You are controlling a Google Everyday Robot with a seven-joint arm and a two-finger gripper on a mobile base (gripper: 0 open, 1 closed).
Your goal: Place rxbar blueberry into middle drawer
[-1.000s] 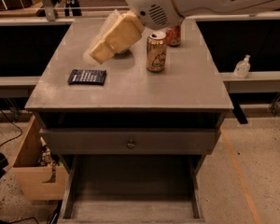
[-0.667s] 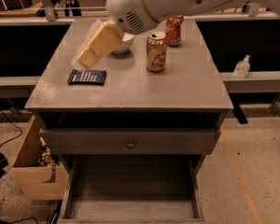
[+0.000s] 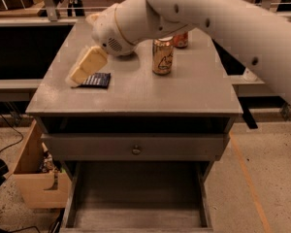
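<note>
The rxbar blueberry (image 3: 100, 79) is flat and clear of the gold soda can, so I should keep lowering my open gripper until its fingers are on either side of the rxbar blueberry's long sides (image 3: 95, 86).
The rxbar blueberry (image 3: 100, 80), a flat dark navy wrapper, lies on the cabinet top (image 3: 184, 91) near its left front part. My gripper (image 3: 75, 78), cream-coloured on a white arm, is tilted down to the left with its tip overlapping the bar's left end in the view, covering part of it. I cannot tell whether it touches the bar. The middle drawer (image 3: 136, 198) stands pulled out at the bottom of the view, a wide grey box with a bare floor.
A gold soda can (image 3: 162, 56) stands mid-top and a red can (image 3: 180, 40) behind it, partly hidden by the arm. A grey drawer front with a brass knob (image 3: 136, 150) sits above the open drawer. A wooden box (image 3: 35, 181) stands on the floor at left.
The arm has swung left and down across the cabinet top. The gripper has dropped from above the back of the top towards the bar's left end.
</note>
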